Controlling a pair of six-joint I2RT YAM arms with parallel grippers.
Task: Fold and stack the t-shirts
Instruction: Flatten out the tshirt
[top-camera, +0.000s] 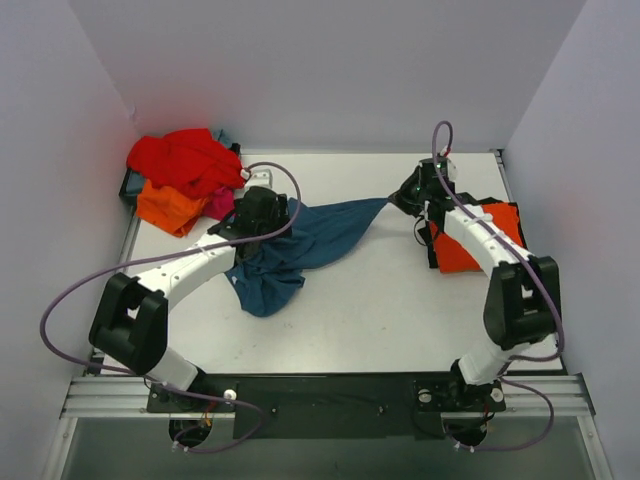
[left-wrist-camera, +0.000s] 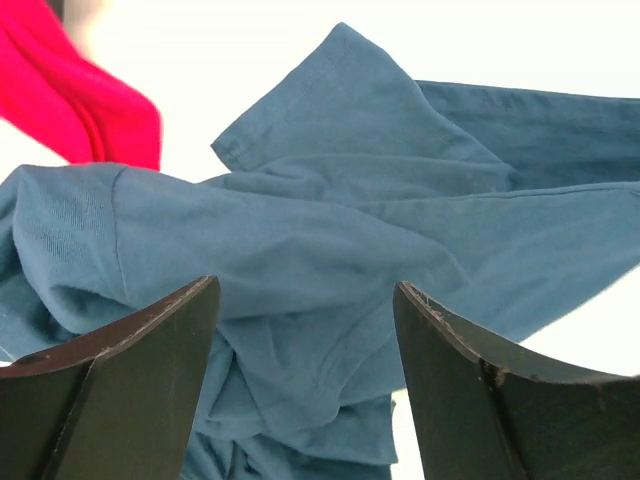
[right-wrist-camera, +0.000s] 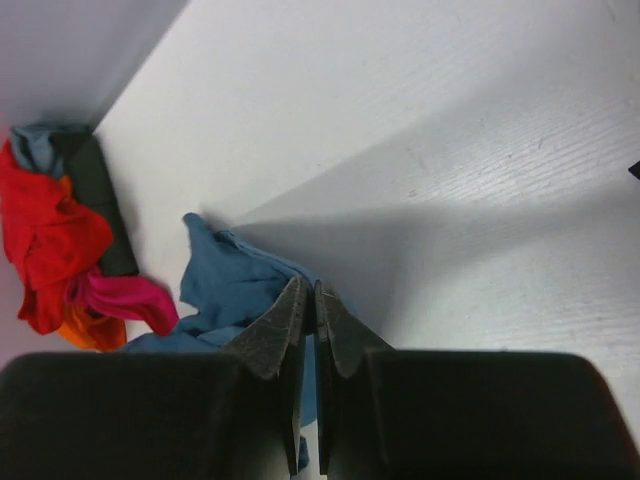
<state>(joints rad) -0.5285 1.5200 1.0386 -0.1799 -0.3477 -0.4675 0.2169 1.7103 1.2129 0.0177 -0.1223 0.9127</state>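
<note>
I see the teal blue t-shirt (top-camera: 326, 235) lying in loose overlapping folds (top-camera: 270, 275), so it will open into a wide sheet when I lift it and spread it out.
The teal blue t-shirt (top-camera: 300, 245) lies crumpled in the middle of the table, one corner stretched up to the right. My right gripper (top-camera: 397, 200) is shut on that corner; in the right wrist view the fabric (right-wrist-camera: 235, 285) runs into the closed fingers (right-wrist-camera: 290, 315). My left gripper (top-camera: 262, 225) is open over the shirt's bunched left part, and the cloth (left-wrist-camera: 300, 250) fills the left wrist view between the spread fingers (left-wrist-camera: 150, 350). A pile of red (top-camera: 185, 160), orange (top-camera: 165, 205) and magenta (top-camera: 220, 203) shirts sits at the back left. A folded orange shirt (top-camera: 485, 235) on a black one lies at the right.
White walls close in the table at the back and both sides. The table's bare white surface (top-camera: 400, 300) stretches in front of the teal shirt.
</note>
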